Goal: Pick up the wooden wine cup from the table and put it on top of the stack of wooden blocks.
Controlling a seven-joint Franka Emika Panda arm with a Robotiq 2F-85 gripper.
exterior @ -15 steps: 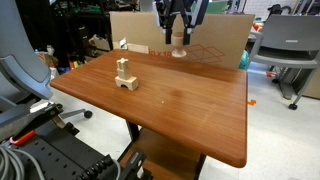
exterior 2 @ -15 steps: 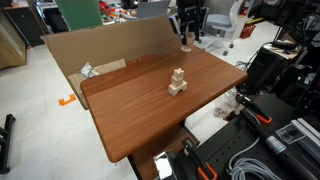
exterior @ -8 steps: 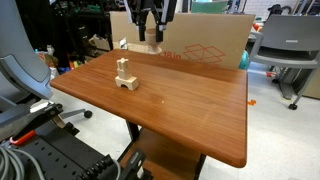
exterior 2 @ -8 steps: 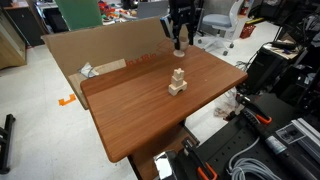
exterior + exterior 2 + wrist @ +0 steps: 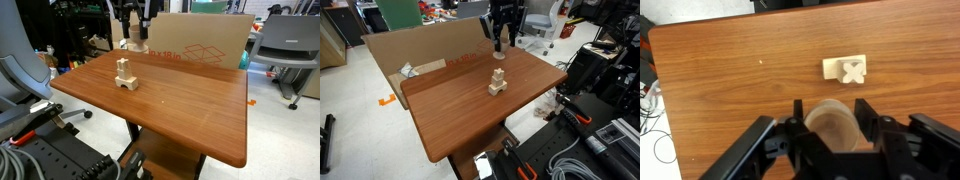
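The wooden wine cup (image 5: 138, 43) is hanging upright, higher up than the stack. So my gripper should move it across next until it rests on the top block (image 5: 123, 64).
My gripper (image 5: 830, 118) is shut on the wooden wine cup (image 5: 831, 130), whose round pale bowl fills the space between the fingers in the wrist view. In both exterior views the gripper (image 5: 133, 38) (image 5: 498, 42) holds the cup (image 5: 132, 42) (image 5: 498, 44) in the air, above and a little behind the stack of wooden blocks (image 5: 124, 75) (image 5: 497, 82). The stack stands upright on the reddish-brown table (image 5: 190, 100) (image 5: 460, 110). From the wrist the stack (image 5: 845, 69) lies just ahead of the cup, seen from above.
A large cardboard box (image 5: 200, 45) (image 5: 420, 50) stands along the table's far edge. Office chairs (image 5: 290, 50), cables and equipment (image 5: 590, 130) surround the table. The table's left edge (image 5: 654, 90) shows in the wrist view.
The gripper has carried the cup leftward along the table's far side, from well right of the stack to nearly above it. The stack has not moved.
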